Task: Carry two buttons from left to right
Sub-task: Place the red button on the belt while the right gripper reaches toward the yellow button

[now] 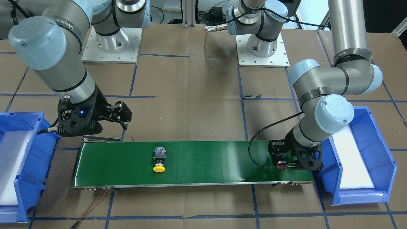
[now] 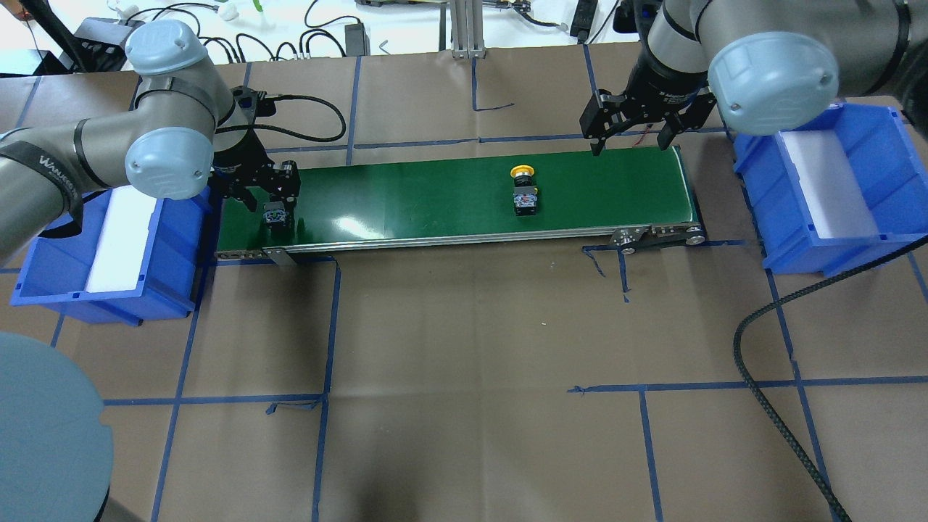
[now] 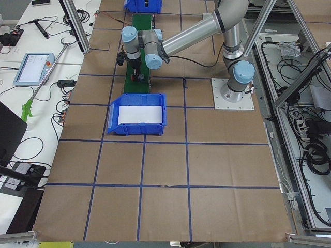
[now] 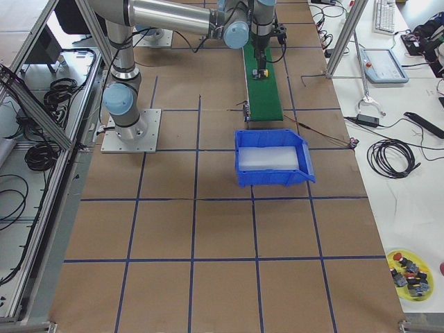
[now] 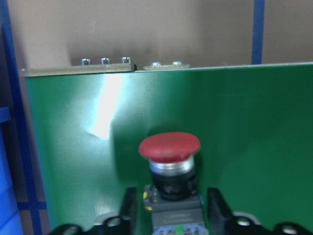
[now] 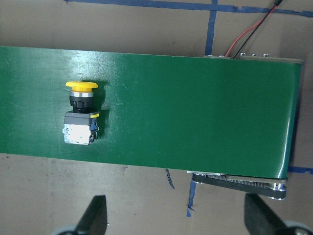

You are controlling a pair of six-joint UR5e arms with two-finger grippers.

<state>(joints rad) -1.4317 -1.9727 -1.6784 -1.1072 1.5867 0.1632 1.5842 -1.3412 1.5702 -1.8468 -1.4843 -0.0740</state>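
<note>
The green belt has a drive pulley [image 6: 278,190] at its end, so the red button [image 1: 281,165] should ride nearer when I take the yellow button away.
The red button [image 5: 169,147] lies on the green belt [image 2: 420,196] at its left end and also shows in the overhead view [image 2: 275,215]. My left gripper [image 2: 272,206] is low over it and open. Its fingers [image 5: 129,210] straddle the switch body with small gaps on both sides. The yellow button [image 2: 523,192] lies on its side further right on the belt and also shows in the right wrist view [image 6: 80,115]. My right gripper [image 2: 629,148] is open and empty, raised over the belt's far edge near its right end, to the right of the yellow button.
A blue bin [image 2: 43,279] with a white liner stands off the belt's left end. Another blue bin [image 2: 892,181] stands off the right end. Brown paper with blue tape lines covers the table. A black cable [image 2: 768,406] lies at the front right.
</note>
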